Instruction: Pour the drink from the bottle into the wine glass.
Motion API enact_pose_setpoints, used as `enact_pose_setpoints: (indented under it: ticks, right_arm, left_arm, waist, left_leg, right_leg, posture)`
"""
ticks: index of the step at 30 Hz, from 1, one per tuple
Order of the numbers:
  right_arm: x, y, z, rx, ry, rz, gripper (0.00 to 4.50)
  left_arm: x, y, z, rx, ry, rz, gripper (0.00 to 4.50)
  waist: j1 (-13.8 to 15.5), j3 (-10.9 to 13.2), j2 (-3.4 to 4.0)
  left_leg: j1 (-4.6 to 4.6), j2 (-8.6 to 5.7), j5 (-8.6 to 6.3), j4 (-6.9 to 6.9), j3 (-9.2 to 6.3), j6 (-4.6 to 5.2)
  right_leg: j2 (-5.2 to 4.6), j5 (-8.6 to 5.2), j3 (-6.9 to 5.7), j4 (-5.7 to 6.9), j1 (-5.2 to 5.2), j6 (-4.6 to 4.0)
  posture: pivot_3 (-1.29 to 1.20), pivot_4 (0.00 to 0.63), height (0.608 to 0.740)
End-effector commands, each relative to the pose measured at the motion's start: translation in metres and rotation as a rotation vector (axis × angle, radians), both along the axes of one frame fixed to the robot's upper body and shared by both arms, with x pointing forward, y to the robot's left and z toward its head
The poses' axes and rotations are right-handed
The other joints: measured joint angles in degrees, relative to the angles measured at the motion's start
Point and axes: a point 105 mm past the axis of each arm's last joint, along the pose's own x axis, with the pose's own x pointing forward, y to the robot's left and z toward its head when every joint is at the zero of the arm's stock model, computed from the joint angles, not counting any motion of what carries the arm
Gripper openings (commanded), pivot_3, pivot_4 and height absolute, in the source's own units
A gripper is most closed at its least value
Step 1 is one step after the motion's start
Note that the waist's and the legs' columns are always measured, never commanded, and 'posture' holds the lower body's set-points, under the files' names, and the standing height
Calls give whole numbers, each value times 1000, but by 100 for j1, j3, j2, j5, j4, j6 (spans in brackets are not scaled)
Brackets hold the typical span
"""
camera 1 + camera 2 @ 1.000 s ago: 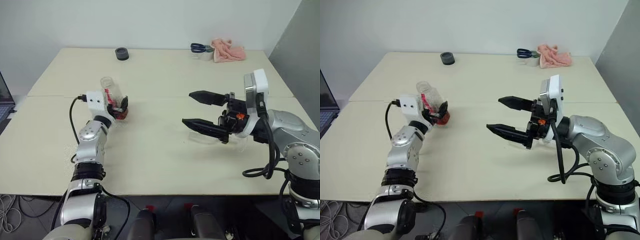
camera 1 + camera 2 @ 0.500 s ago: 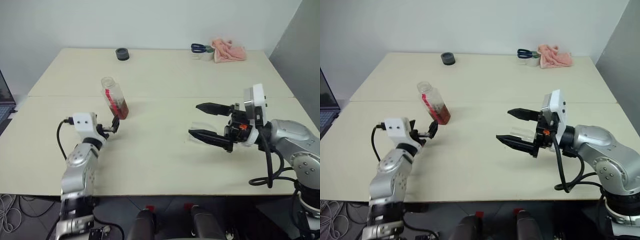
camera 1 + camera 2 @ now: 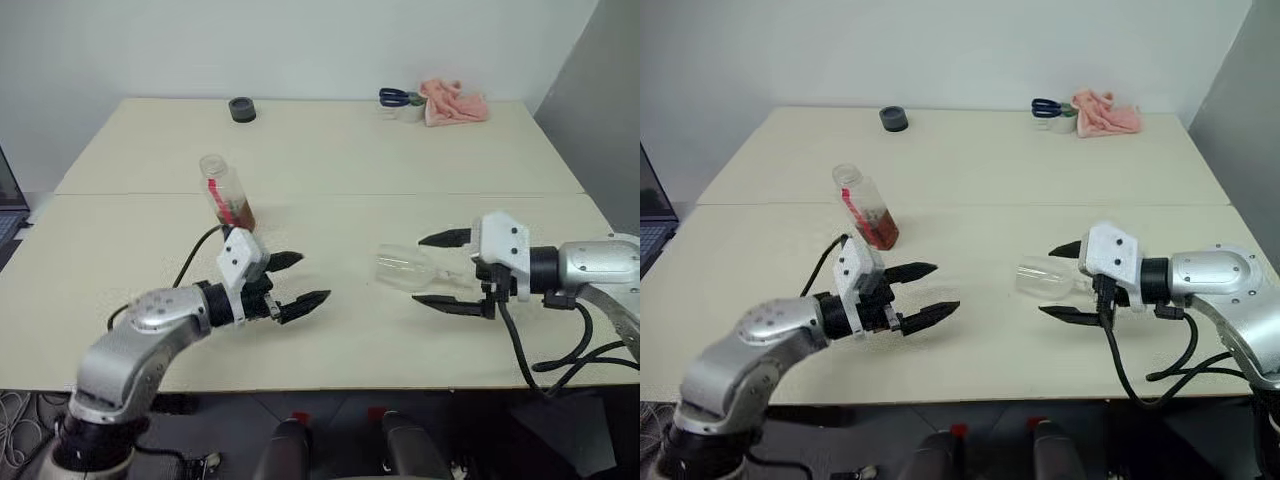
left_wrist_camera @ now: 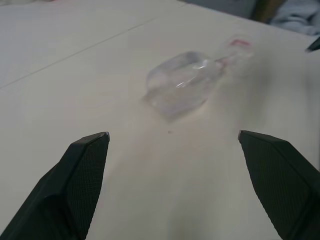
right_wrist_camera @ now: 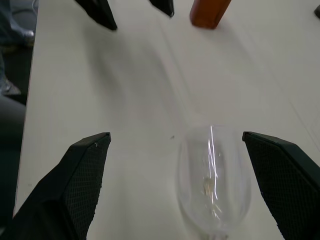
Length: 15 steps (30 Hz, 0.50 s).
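Observation:
I am going to turn the wine glass (image 3: 404, 268) upright, and it will then stand by itself on its foot, because the foot is wide and flat.
The bottle (image 3: 227, 190) stands upright on the left half of the table, with its red label strip facing me and the amber drink (image 3: 241, 214) in its lower part. The wine glass (image 3: 408, 270) lies on its side at mid-right, its bowl toward the centre and its stem toward my right arm. My right gripper (image 3: 418, 269) is open, low over the table, with one finger on either side of the glass bowl (image 5: 214, 175) and neither touching it. My left gripper (image 3: 313, 277) is open and empty, in front of the bottle and to its right, pointing at the glass (image 4: 180, 87).
A black tape roll (image 3: 241, 108) sits at the far edge. Scissors (image 3: 394, 96) and a pink cloth (image 3: 455, 102) lie at the far right corner. A laptop edge (image 3: 6, 195) shows at the left. A seam (image 3: 400, 193) runs across the table (image 3: 120, 260).
My left gripper has drawn back from the bottle and swung toward the table's middle, now pointing at the glass. My right gripper has sunk and shifted right, down around the lying glass.

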Motion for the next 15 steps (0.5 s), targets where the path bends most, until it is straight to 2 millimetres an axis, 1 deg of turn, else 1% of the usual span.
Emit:
enact_pose_setpoints:
  ticks: [1, 4, 9, 11, 15]
  right_arm:
    - [10, -8, 3, -97, -29, 3, 4500]
    - [17, -12, 0, -158, -33, 6, 4500]
    - [27, -11, -9, -236, 8, 2, 4500]
    - [31, -14, -14, -276, 31, -3, 4500]
    - [48, -20, -17, -344, 37, -48, 4500]
  left_arm:
    - [-9, -7, 10, 25, -10, -125, 4465]
    - [-12, -8, 14, 58, -16, -180, 4465]
    - [-8, -7, 11, 81, -34, -178, 4465]
    - [-8, -11, 13, 66, -39, -181, 4465]
    - [-9, -19, 12, 56, -51, -192, 4465]
  waist:
    - [-3, 0, 0]
    - [4, 1, -1]
    - [4, 1, -1]
    - [10, 2, -1]
    - [13, 2, -1]
  left_leg:
    - [2, 0, 0, 0, 2, 0]
    - [0, 0, 0, 0, 0, 0]
    - [1, 0, 0, 0, 0, 0]
    - [0, 0, 0, 1, 0, 0]
    - [-3, -1, 0, 4, -2, 0]
  right_leg:
    - [0, 0, 3, 1, 0, 0]
    - [0, 0, 1, 1, -1, 0]
    - [-1, 0, 3, 1, -1, 0]
    - [-1, 0, 2, 1, -1, 0]
    - [-7, 0, 2, 1, -1, 0]
  posture:
    - [0, 150, 740]
    - [0, 150, 740]
    - [0, 150, 740]
    - [0, 150, 740]
    - [0, 150, 740]
